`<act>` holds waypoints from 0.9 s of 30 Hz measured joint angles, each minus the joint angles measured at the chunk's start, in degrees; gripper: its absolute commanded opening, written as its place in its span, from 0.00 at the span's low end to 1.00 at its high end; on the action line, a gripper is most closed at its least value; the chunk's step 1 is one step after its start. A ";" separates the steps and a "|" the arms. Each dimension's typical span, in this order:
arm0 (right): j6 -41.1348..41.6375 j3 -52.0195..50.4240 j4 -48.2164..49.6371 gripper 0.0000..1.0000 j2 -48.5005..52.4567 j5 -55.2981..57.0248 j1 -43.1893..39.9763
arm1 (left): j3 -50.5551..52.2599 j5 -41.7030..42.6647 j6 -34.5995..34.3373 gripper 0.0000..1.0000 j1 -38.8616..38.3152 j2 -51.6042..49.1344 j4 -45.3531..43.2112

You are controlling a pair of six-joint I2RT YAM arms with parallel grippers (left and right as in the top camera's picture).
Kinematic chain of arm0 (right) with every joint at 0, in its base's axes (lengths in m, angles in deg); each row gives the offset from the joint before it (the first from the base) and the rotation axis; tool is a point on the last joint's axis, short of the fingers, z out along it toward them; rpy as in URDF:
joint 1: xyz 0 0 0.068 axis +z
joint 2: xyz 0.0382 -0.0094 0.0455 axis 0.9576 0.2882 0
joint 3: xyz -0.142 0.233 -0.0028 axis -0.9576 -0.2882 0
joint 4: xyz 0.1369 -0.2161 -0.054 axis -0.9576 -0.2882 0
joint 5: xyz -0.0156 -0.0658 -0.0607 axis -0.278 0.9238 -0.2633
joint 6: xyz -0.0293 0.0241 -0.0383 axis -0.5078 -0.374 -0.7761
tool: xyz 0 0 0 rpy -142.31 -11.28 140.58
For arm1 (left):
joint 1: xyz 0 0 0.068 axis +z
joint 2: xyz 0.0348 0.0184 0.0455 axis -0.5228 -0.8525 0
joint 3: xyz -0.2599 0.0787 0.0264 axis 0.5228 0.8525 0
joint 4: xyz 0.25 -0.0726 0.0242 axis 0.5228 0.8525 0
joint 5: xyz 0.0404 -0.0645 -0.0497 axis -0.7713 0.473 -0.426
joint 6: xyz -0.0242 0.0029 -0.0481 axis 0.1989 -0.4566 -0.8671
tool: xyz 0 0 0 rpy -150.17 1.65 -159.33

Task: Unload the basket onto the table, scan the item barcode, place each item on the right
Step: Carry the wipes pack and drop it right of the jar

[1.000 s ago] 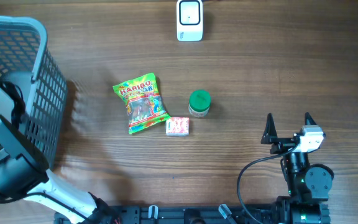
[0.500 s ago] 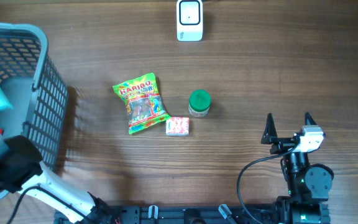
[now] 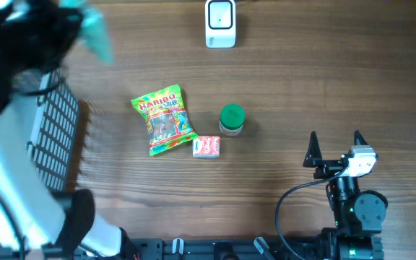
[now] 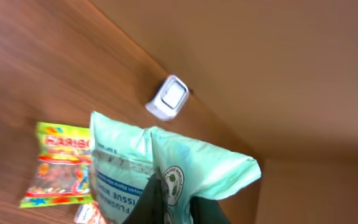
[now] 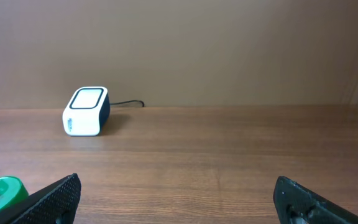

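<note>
My left gripper should keep going across and let go of the mint-green pack (image 3: 97,32) past the green-lidded jar. The pack is hanging high and there is open wood (image 3: 273,109) there.
My left gripper (image 4: 176,208) is shut on a mint-green soft pack (image 4: 166,168) with blue print, pinching it near its lower part. From overhead the pack (image 3: 97,35) shows as a blurred teal shape at the far left, held high by my left gripper (image 3: 74,25). The white scanner (image 3: 220,23) stands at the table's far edge, to the right of the pack; it also shows in the left wrist view (image 4: 167,98) and the right wrist view (image 5: 86,111). No barcode is visible. My right gripper (image 3: 334,144) rests open near the front right, nothing between its fingers (image 5: 55,196).
A Haribo bag (image 3: 163,120) lies mid-table with a small pink-and-white packet (image 3: 206,146) at its corner and a green-lidded jar (image 3: 231,119) beside it. A grey mesh basket (image 3: 53,144) stands at the left edge, partly hidden by my left arm.
My left gripper closed on the mint-green pack in the basket and lifted it up and out, toward the far left of the table. The right arm has not moved.
</note>
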 measured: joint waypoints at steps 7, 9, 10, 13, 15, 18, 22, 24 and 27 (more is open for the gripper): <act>0.00 0.00 -0.02 1.00 -0.02 0.00 0.00 | 0.07 -1.86 1.44 0.04 -28.28 -21.90 -9.11; 0.00 0.00 -0.02 1.00 -0.02 0.00 0.00 | 0.07 -2.84 2.62 0.04 -33.40 -28.50 -12.41; 0.00 0.00 -0.02 1.00 -0.02 0.00 0.00 | 0.07 -3.89 3.08 0.04 -35.71 -31.95 -13.64; 0.00 0.00 -0.02 1.00 -0.02 0.00 0.00 | 0.17 -8.35 5.53 0.04 -41.55 -41.62 -15.63; 0.00 0.00 -0.02 1.00 -0.02 0.00 0.00 | 0.24 -10.80 6.38 0.11 -44.00 -46.34 -15.54; 0.00 0.00 -0.02 1.00 -0.02 0.00 0.00 | 0.24 -12.83 7.04 0.59 -46.18 -50.05 -15.28; 0.00 0.00 -0.02 1.00 -0.02 0.00 0.00 | 0.22 -16.04 7.50 0.85 -47.06 -49.99 -15.54; 0.00 0.00 -0.02 1.00 -0.02 0.00 0.00 | 0.24 -16.70 7.58 0.91 -47.04 -49.51 -15.72; 0.00 0.00 -0.02 1.00 -0.02 0.00 0.00 | 0.24 -19.30 7.63 0.95 -46.62 -43.85 -16.31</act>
